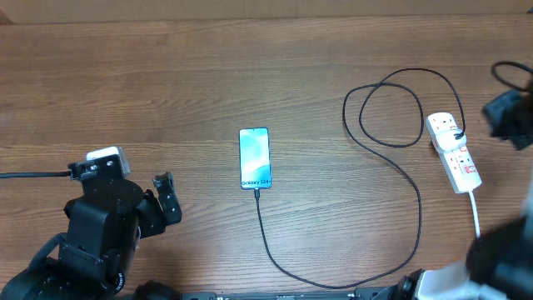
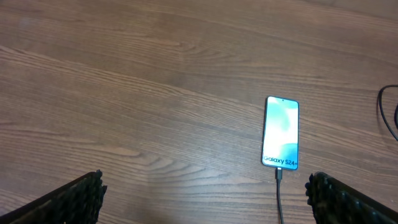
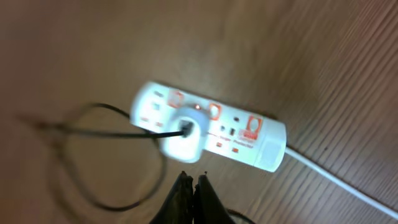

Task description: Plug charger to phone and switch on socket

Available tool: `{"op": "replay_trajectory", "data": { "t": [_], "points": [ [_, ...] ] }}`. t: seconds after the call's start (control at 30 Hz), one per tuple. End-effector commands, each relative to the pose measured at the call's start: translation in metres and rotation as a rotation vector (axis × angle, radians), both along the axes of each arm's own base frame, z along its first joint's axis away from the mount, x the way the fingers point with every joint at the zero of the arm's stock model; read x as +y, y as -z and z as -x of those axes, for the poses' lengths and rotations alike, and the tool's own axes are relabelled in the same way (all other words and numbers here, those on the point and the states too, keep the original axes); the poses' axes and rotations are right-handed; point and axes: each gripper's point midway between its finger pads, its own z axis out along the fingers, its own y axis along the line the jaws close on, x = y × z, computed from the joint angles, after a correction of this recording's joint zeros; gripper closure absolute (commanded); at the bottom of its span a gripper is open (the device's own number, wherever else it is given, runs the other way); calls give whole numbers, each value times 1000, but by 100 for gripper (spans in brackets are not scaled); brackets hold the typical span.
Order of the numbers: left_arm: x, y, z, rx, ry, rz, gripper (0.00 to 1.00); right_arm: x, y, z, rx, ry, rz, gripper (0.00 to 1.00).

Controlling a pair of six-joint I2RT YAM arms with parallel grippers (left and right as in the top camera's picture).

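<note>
My right gripper should keep moving back from the socket strip (image 1: pixel 454 153) until it is clear and then open, because the cable's tip is in the phone's port (image 1: pixel 256 192) and the phone's screen is lit.
The phone (image 1: pixel 255 157) lies flat mid-table with its blue screen lit, also in the left wrist view (image 2: pixel 282 132). The charger cable (image 1: pixel 350 279) runs from the phone's near end, where its black tip (image 2: pixel 279 176) sits in the port, loops right and reaches a white adapter (image 3: pixel 183 138) plugged into the socket strip (image 1: pixel 454 152), also seen in the right wrist view (image 3: pixel 249 140). My left gripper (image 2: pixel 205 202) is open and empty, near-left of the phone. My right gripper (image 3: pixel 191 186) is shut and empty, hovering above the strip, blurred.
The strip's white cord (image 1: pixel 476 215) runs toward the front right edge. A dark blurred part of the right arm (image 1: pixel 510 112) sits at the far right. Bare wooden table (image 1: pixel 166 75) lies around the phone.
</note>
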Motion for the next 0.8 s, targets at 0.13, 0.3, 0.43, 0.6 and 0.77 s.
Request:
{"op": "replay_trajectory", "data": {
  "t": [0.13,0.3,0.43,0.6,0.77],
  "points": [
    [-2,1,-1,2,3,7,0,62,-216,18,-763,-178,144,96],
    [-2,1,-1,3,4,7,0,117,-378,70,-1345,-356,353,96],
    [-3,2,-1,4,6,10,0,145,-449,125,-1613,-411,522,90],
    [-3,2,-1,4,6,10,1,161,-451,156,-1623,-435,577,80],
    [-3,2,-1,4,6,10,0,180,-412,161,-1472,-560,579,75]
  ]
}}
